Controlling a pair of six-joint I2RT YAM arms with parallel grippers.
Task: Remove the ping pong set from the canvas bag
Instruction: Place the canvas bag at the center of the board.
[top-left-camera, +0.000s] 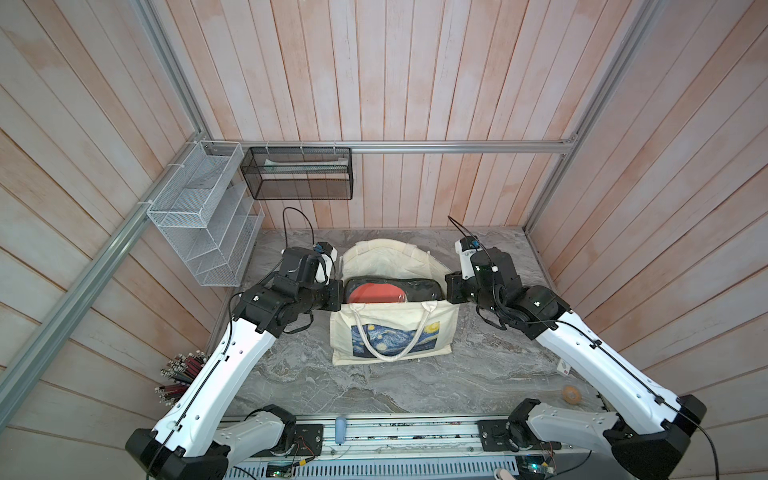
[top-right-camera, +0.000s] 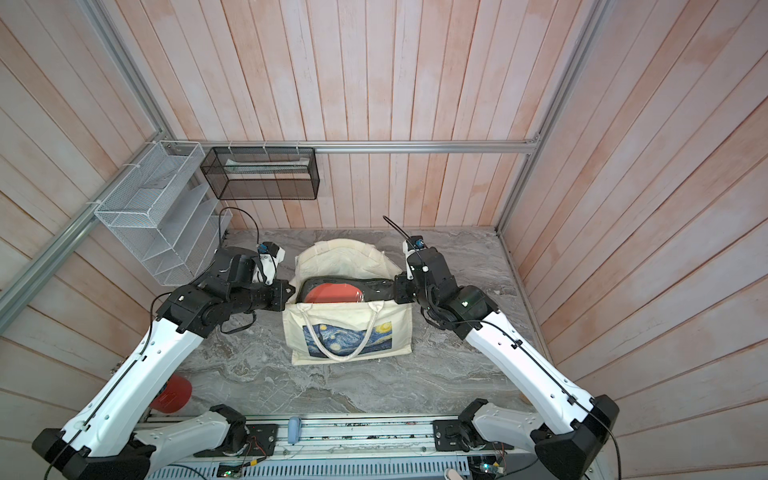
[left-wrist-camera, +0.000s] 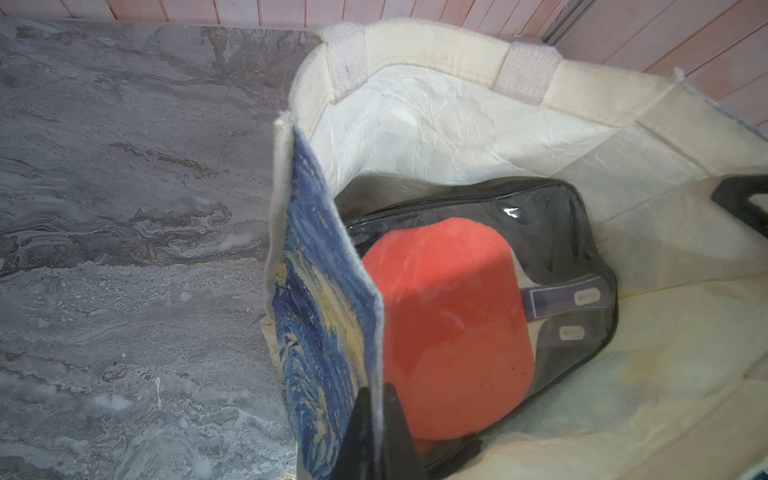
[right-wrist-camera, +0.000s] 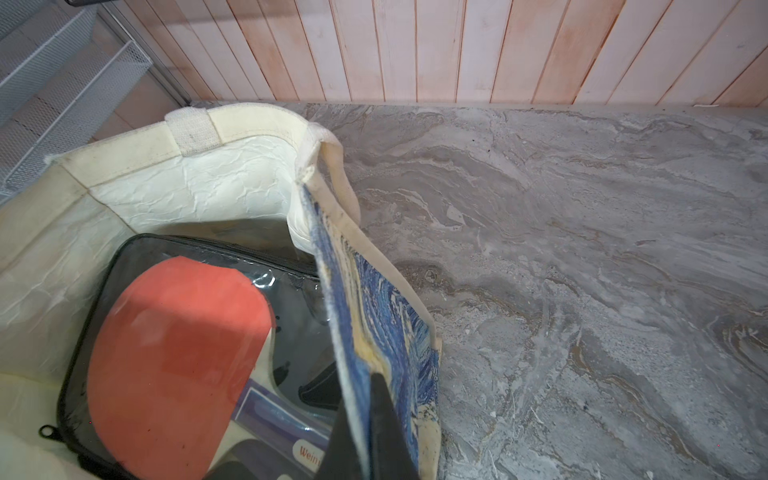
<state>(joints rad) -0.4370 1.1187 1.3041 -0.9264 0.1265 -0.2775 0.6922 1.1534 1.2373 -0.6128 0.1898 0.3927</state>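
Observation:
Next, my right gripper takes the case's top edge while my left gripper holds the bag's back rim, because the case is still inside the bag and has to come out.
The canvas bag stands open at mid-table, its Starry Night print facing the front. Inside lies the ping pong set, a black clear-fronted zip case showing a red paddle. My left gripper is shut on the bag's left end wall at the rim, one finger inside and one outside. At the opposite end my right gripper is shut on the right end wall the same way. Neither gripper touches the case.
A white wire rack hangs on the left wall and a black mesh basket on the back rail. A cup of pencils stands at front left. A small brown round thing lies at front right.

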